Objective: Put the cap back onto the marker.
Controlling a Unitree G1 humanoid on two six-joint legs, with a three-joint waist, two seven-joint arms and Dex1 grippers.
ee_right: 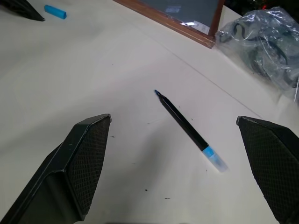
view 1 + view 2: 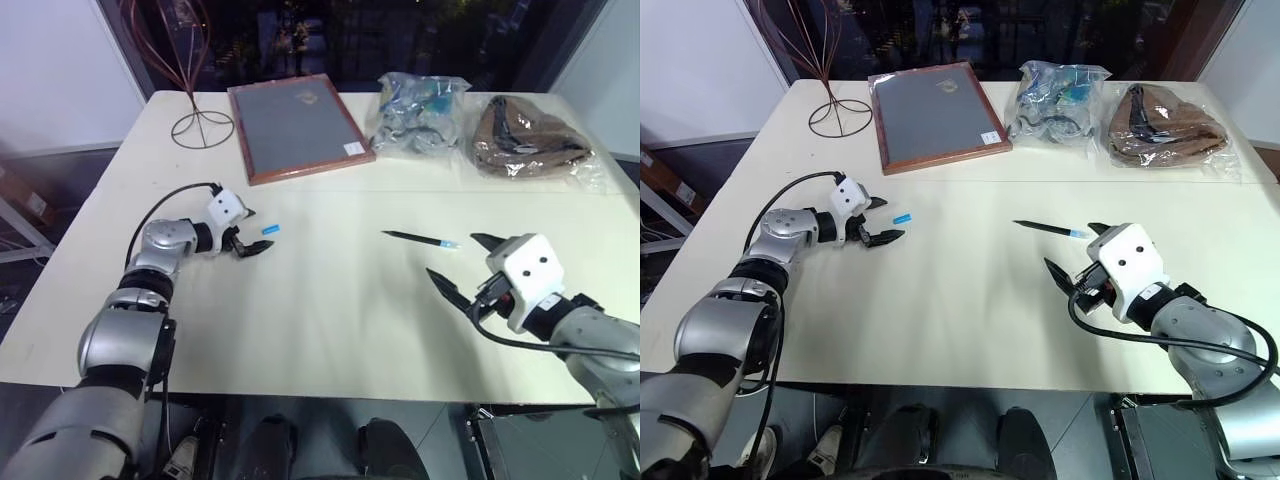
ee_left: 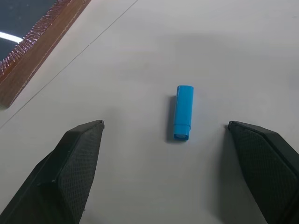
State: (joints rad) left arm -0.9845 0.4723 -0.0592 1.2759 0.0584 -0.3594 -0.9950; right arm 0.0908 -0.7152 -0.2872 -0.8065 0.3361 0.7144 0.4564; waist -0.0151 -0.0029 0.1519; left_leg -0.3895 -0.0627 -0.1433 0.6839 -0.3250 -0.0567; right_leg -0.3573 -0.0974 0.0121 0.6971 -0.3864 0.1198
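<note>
The cap's seamed end [image 3: 181,132] points toward the robot's left gripper, so the cap's far end [image 3: 185,88] should go straight over the marker's tip when the robot pushes the two together.
The cap [image 2: 270,229] is a small light-blue cylinder lying flat on the cream table [image 2: 320,320], left of centre. My left gripper [image 2: 249,232] is open just short of it, and the cap [image 3: 183,112] lies ahead of and between the two fingertips, untouched. The marker [image 2: 420,239], thin and black with a pointed tip and a bluish end, lies on the table right of centre. My right gripper [image 2: 463,266] hovers open near the table's front right, and the marker [image 1: 187,126] lies a little beyond its spread fingers.
A wood-framed dark board [image 2: 295,124] lies at the back, with a wire stand [image 2: 200,125] to its left. A clear plastic bag of items [image 2: 418,112] and a brown bag in plastic [image 2: 530,135] sit at the back right.
</note>
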